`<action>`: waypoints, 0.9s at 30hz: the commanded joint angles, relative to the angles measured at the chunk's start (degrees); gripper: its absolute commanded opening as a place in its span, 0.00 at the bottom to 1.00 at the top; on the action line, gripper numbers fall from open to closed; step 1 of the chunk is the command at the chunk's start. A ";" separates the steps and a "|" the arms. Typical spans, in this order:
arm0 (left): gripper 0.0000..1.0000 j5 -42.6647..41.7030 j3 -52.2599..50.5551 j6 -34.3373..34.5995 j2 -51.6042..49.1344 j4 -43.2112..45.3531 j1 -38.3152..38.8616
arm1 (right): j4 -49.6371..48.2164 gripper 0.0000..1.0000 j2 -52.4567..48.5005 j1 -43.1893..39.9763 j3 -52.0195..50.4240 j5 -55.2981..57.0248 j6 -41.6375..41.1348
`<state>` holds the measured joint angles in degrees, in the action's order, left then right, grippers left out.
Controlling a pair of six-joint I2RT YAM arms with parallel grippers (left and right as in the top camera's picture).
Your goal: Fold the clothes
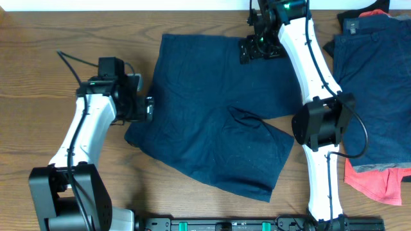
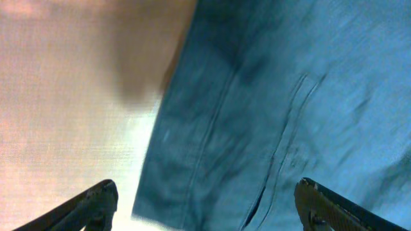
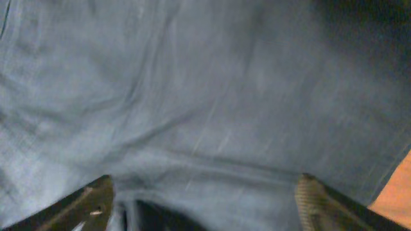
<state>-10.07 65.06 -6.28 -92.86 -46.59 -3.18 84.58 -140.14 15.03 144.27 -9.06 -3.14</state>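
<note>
I expect that, since the navy blue shorts lie flat [image 2: 257,119] and spread out, their edge [image 2: 162,138] will fold over and the rest will stay flat when I carry it.
A pair of navy blue shorts [image 1: 212,109] lies spread on the table's middle, one leg folded over near the lower right. My left gripper [image 1: 149,109] is open at the shorts' left edge; the left wrist view shows that edge and a pocket seam [image 2: 282,154] between the spread fingers [image 2: 205,204]. My right gripper [image 1: 257,50] is open over the shorts' top right part; the right wrist view shows only navy fabric [image 3: 205,115] between its fingers [image 3: 204,200]. More clothes lie at the right: a navy garment [image 1: 376,83], a coral-red one [image 1: 379,183] under it, a black one [image 1: 359,19] at the top.
The wooden table [image 1: 38,83] shows at the left and bottom. The pile at the right reaches the frame's right edge. A dark rail [image 1: 244,224] runs along the front edge between the arm bases.
</note>
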 commanded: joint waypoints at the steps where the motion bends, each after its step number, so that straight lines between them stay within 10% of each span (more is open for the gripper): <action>1: 0.89 0.68 -0.11 0.94 -0.15 -2.60 -3.08 | 4.50 0.83 0.26 1.31 1.14 -5.53 0.46; 20: 0.89 0.70 -4.26 -1.33 -0.87 -4.17 -5.92 | 12.76 0.88 13.79 2.75 1.11 -3.39 -0.17; 27: 0.78 0.72 -5.09 9.55 -1.84 -0.92 -5.90 | 12.74 0.78 14.67 2.84 -2.56 4.48 -8.68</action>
<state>-9.89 60.38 -2.92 -93.65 -47.90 -9.21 97.12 -125.08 17.65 144.05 -10.76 -5.89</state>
